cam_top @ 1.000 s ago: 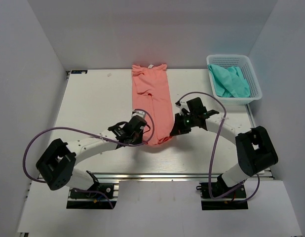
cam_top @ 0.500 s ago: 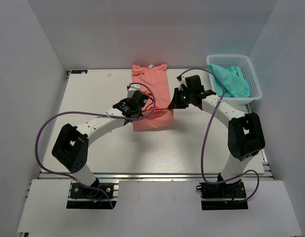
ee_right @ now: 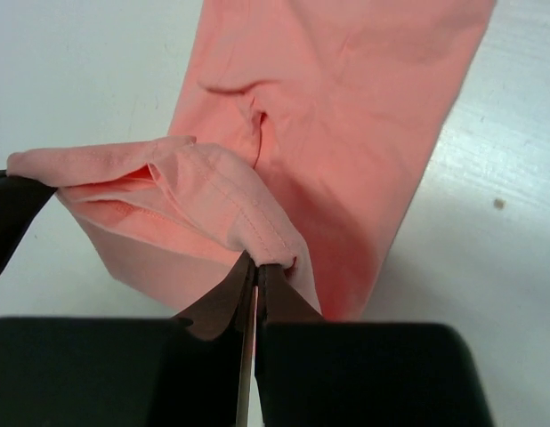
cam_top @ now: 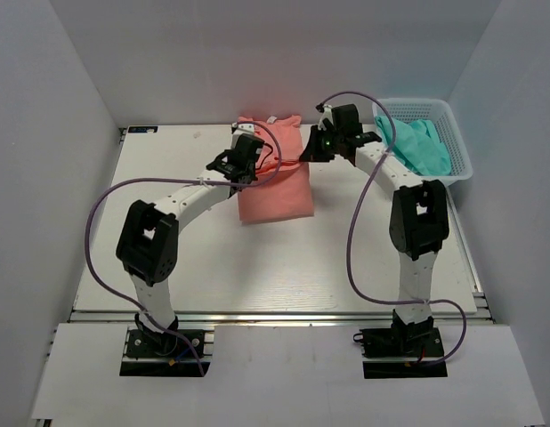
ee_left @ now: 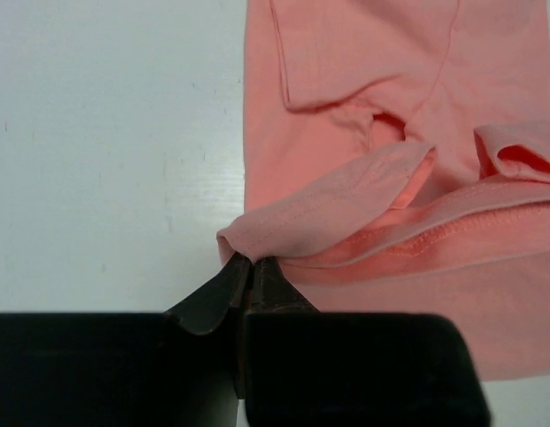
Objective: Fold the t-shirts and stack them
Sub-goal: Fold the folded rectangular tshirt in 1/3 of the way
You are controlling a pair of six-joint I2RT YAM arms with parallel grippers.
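My left gripper should continue toward the collar end (cam_top: pixel 271 121), as the hem's corner (ee_left: pixel 232 237) lines up with the salmon-pink t-shirt's side edge, and release once the hem lies straight.
The salmon-pink t-shirt (cam_top: pixel 273 182) lies at the far middle of the table, its near hem doubled back over its upper half. My left gripper (cam_top: pixel 246 162) is shut on the hem's left corner (ee_left: pixel 257 240). My right gripper (cam_top: pixel 311 156) is shut on the hem's right corner (ee_right: pixel 279 249). Both hold the hem a little above the shirt, near its middle. The shirt also shows in the left wrist view (ee_left: pixel 391 107) and the right wrist view (ee_right: pixel 346 98). The teal-green t-shirt (cam_top: pixel 416 147) lies crumpled in the basket.
A white plastic lattice basket (cam_top: pixel 456 133) stands at the far right corner of the white table (cam_top: pixel 186 249). White walls enclose the table on three sides. Purple cables loop from both arms over the table.
Both grippers have carried the shirt's near hem away from me, from the table's middle to about the shirt's middle. The shirt now lies folded to about half its length.
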